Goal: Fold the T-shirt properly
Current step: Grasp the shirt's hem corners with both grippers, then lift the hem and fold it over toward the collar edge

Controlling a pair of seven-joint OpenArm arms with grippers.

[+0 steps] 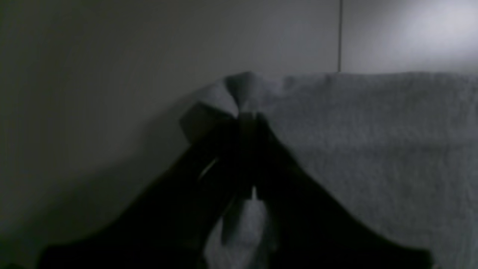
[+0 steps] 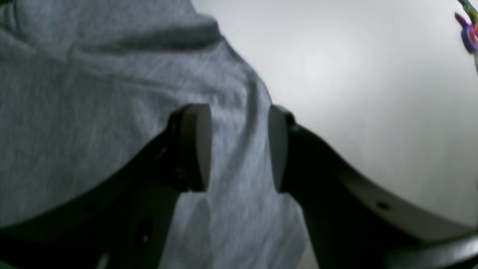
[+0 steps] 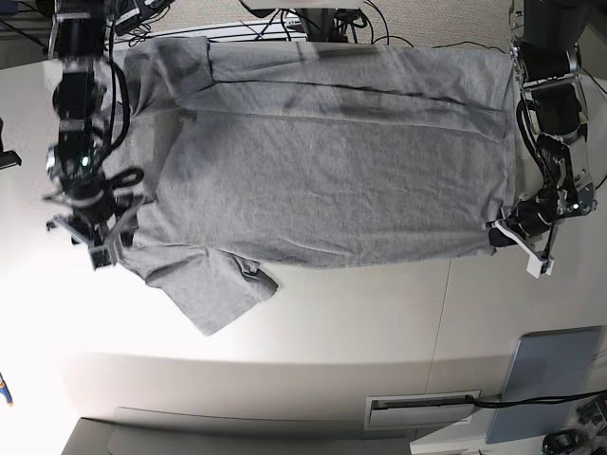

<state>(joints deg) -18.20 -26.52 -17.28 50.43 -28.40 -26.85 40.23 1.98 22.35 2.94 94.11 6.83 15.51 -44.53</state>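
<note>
I expect the sleeve (image 3: 210, 296) to drag along and still stick out when I fold back the T-shirt's far edge (image 3: 204, 249), because the sleeve that lies out past that edge is joined to the cloth I will pull back.
The heather-grey T-shirt (image 3: 322, 161) lies spread on the white table (image 3: 360, 322), plain side up, with one sleeve (image 3: 213, 289) sticking out past the edge farthest from my base. At the shirt's far left corner, my left gripper (image 3: 501, 233) is shut on a pinched fold of the hem. In the left wrist view the fingers (image 1: 248, 119) meet on that bunched T-shirt cloth (image 1: 239, 91). My right gripper (image 3: 98, 242) is at the shirt's right edge. Its two pads (image 2: 196, 145) stand apart and open, with flat T-shirt fabric (image 2: 239, 142) lying between and under them.
A flat grey-blue pad (image 3: 555, 379) rests at the table's far left corner. Cables and equipment (image 3: 313, 14) crowd the table's near edge. A slot plate (image 3: 422, 409) sits in the far side of the table. A small colourful object (image 2: 468, 33) shows at the right wrist view's edge.
</note>
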